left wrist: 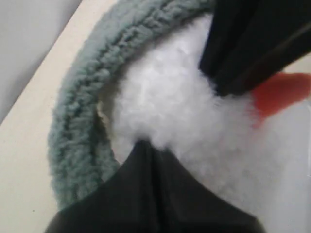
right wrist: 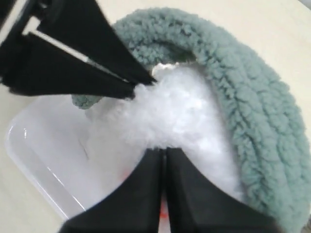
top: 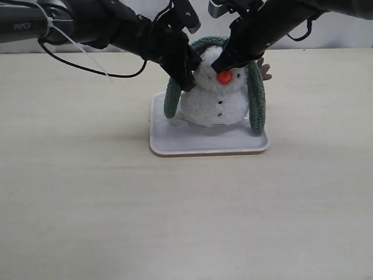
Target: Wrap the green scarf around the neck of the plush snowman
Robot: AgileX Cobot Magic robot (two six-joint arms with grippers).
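I should back off and bring my right gripper to the scarf's top (top: 208, 42), because my grippers press the head's fluff (top: 205, 74) while the green scarf arches over the head.
The plush snowman (top: 213, 108) stands upright on a white tray (top: 175, 146), orange nose (top: 225, 77) facing the camera. The green scarf (top: 256, 99) arches over the back of its head, and its two ends hang down either side of the body to the tray. My left gripper (top: 191, 79) is shut, tips pressed into the fluff on the head's left side (left wrist: 143, 144). My right gripper (top: 220, 65) is shut too, tips buried in the head fur just above the nose (right wrist: 164, 149). Whether either pinches fur is unclear. The neck is hidden by fluff and the arms.
A brown twig arm (top: 265, 70) sticks out behind the right scarf end. The tray (right wrist: 43, 150) rests on a pale wooden table (top: 87, 192), with a light wall behind. Both black arms crowd in over the snowman's head from the upper corners.
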